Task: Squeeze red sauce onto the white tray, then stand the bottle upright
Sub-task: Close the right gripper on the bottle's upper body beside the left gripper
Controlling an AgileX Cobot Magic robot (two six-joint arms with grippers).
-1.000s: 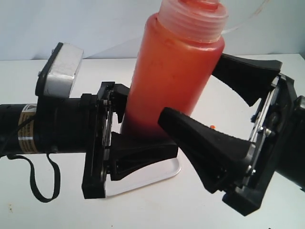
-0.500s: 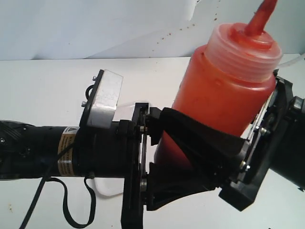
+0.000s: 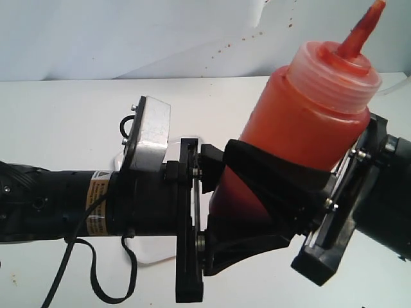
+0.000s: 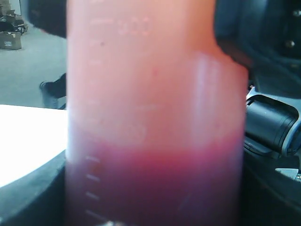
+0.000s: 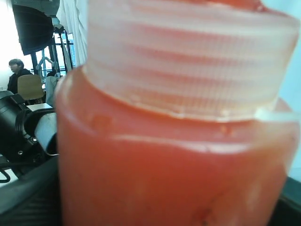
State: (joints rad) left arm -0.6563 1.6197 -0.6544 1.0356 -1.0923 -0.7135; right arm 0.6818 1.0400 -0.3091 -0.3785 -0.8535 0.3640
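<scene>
The robot's left gripper is wrapped around the tilted bottle's lower end [image 3: 235, 196], so it should open and move away before the right gripper stands the bottle upright.
The bottle [image 3: 308, 122] is held above the table by both grippers, tilted to the right with its red nozzle [image 3: 363, 32] pointing up. My left gripper [image 3: 225, 212] is shut on its dark-red lower end. My right gripper [image 3: 302, 151] is shut on its orange body just below the ribbed collar, with one black finger [image 3: 276, 176] lying across the front. The bottle [image 4: 155, 117] fills the left wrist view, and the bottle [image 5: 169, 179] fills the right wrist view too. Parts of the white tray [image 3: 151, 255] show above and below the left arm. The red sauce on the tray is hidden.
The white table [image 3: 64, 115] stretches back to a pale wall with small red specks [image 3: 225, 48]. A black strap loop [image 3: 109, 276] hangs below the left arm. The left wrist camera housing [image 3: 151, 131] sits just left of the bottle.
My right gripper has closed from wide open onto the bottle. The bottle has tipped over to the right with its nozzle coming into view. The left arm has shifted right with it.
</scene>
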